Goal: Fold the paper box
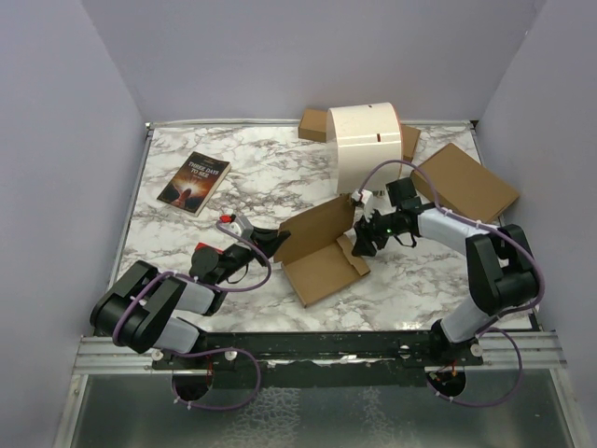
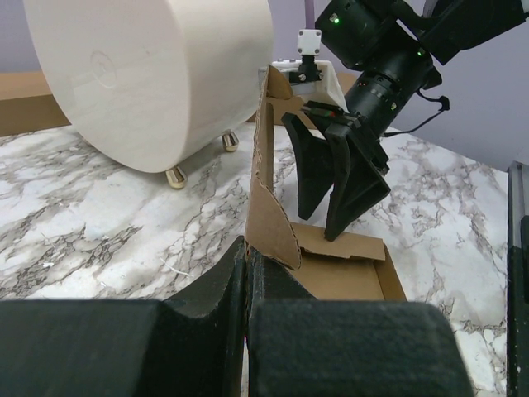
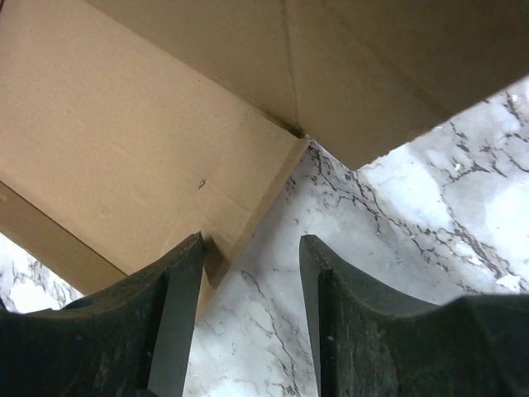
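The tray's side (image 1: 353, 255) is leaning in over the tray's bottom, so next my right gripper puts its fingers around the side's free edge (image 2: 351, 255) and pinches the side upright.
The paper box (image 1: 322, 266) lies half-folded at the table's middle, its tray flat and one big flap (image 1: 317, 227) raised. My left gripper (image 1: 276, 241) is shut on the near edge of that upright flap (image 2: 269, 182); the cardboard is pinched between its fingers (image 2: 207, 298). My right gripper (image 1: 360, 245) hovers at the tray's right side, open, with the tray's side wall between its fingers (image 3: 178, 281). In the right wrist view the tray's side wall and marble show in the gap, and the tray's corner (image 3: 149, 141) lies by the left finger. The left wrist view shows the right gripper (image 2: 331, 219) pointing down at the tray's far wall (image 2: 347, 248).
A book (image 1: 194, 182) lies at the back left. A white round container (image 1: 366, 142) on small gold feet stands behind the paper box. A larger brown cardboard box (image 1: 465, 182) sits at the back right, and a cardboard piece (image 1: 314, 124) lies by the back wall.
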Available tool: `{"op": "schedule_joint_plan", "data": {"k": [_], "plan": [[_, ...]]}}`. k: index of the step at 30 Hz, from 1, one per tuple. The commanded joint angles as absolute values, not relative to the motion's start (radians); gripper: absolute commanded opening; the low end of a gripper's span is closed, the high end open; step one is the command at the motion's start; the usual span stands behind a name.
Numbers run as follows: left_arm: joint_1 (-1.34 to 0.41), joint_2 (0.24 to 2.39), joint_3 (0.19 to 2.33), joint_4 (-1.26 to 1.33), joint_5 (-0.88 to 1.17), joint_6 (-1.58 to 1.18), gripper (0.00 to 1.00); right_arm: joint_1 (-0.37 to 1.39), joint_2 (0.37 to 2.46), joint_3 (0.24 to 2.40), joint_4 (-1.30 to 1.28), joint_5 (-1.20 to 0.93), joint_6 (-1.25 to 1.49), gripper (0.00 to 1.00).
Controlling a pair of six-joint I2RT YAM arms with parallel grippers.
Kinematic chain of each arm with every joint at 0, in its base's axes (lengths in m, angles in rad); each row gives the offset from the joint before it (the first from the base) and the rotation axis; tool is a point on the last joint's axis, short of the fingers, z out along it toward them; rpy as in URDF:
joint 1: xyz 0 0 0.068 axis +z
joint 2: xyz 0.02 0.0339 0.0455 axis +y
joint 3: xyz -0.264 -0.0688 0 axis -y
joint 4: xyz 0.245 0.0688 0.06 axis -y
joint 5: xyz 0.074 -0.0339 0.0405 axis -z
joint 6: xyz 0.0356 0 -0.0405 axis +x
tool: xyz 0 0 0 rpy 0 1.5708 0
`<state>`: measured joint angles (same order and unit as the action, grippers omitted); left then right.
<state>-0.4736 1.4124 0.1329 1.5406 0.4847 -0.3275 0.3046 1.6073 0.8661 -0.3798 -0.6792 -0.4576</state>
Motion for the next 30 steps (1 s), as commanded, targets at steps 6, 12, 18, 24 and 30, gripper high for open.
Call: {"op": "schedule_joint_plan", "data": {"k": [6, 12, 18, 24, 30], "plan": [[-0.48, 1.385, 0.125, 1.781, 0.472, -0.337, 0.0, 0.316, 1.648, 0.872, -0.38, -0.773, -0.415, 0.5], [-0.48, 1.388, 0.13, 1.781, 0.473, -0.34, 0.0, 0.343, 1.653, 0.867, -0.373, -0.728, -0.415, 0.47], [-0.48, 1.379, 0.128, 1.78, 0.467, -0.342, 0.0, 0.372, 1.673, 0.865, -0.359, -0.617, -0.414, 0.36], [-0.481, 1.365, 0.124, 1.779, 0.463, -0.346, 0.0, 0.397, 1.673, 0.858, -0.35, -0.538, -0.429, 0.26], [-0.482, 1.357, 0.115, 1.779, 0.451, -0.354, 0.0, 0.426, 1.663, 0.85, -0.338, -0.454, -0.455, 0.01]]}}
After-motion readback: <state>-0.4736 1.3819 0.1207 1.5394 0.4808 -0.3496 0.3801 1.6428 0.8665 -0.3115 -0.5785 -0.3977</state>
